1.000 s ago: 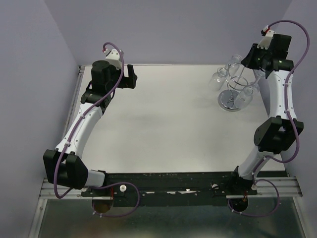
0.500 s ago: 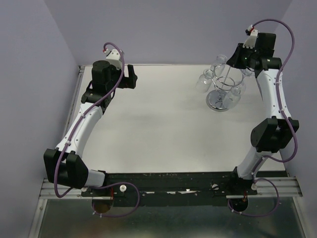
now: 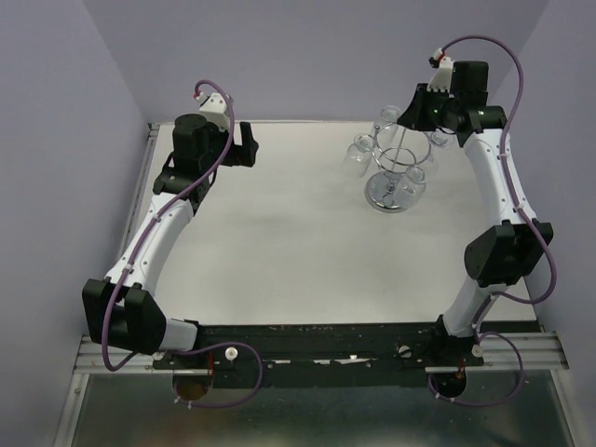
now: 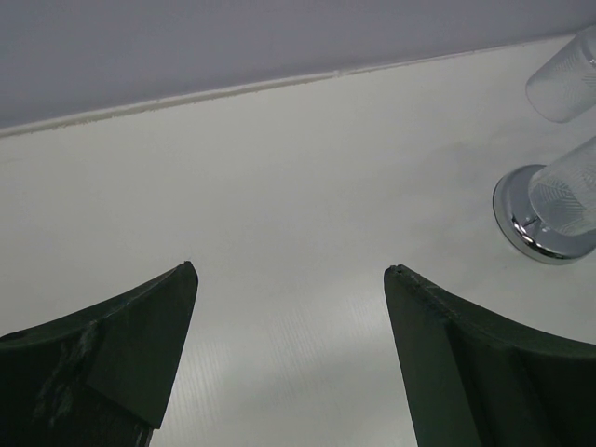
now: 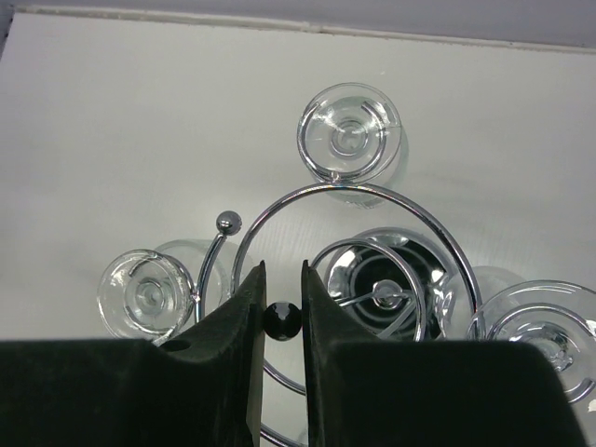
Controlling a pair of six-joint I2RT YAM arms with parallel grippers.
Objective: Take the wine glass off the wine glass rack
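I go on moving the rack with my right gripper, upright under its gripped ball tip (image 5: pixel 282 321), over clear table toward my left gripper to the middle of the table (image 3: pixel 324 205).
The chrome wine glass rack (image 3: pixel 392 158) stands at the back right of the table with several clear wine glasses hanging upside down from it. From above in the right wrist view, its ring (image 5: pixel 279 207) carries one wine glass at the far side (image 5: pixel 349 136), one at the left (image 5: pixel 147 293) and one at the right (image 5: pixel 545 340). My right gripper (image 5: pixel 281 277) is above the rack, shut on the dark ball at the top of its central post. My left gripper (image 4: pixel 289 270) is open and empty over bare table, far left of the rack base (image 4: pixel 514 216).
The table's back edge meets the lilac wall (image 3: pixel 307 56) just behind the rack. The left arm (image 3: pixel 177 200) lies along the table's left side. The right arm (image 3: pixel 503 196) reaches up along the right edge.
The rack with its glasses has slid to the left across the table, held by my right gripper, which moved left with it. The left arm has not moved.
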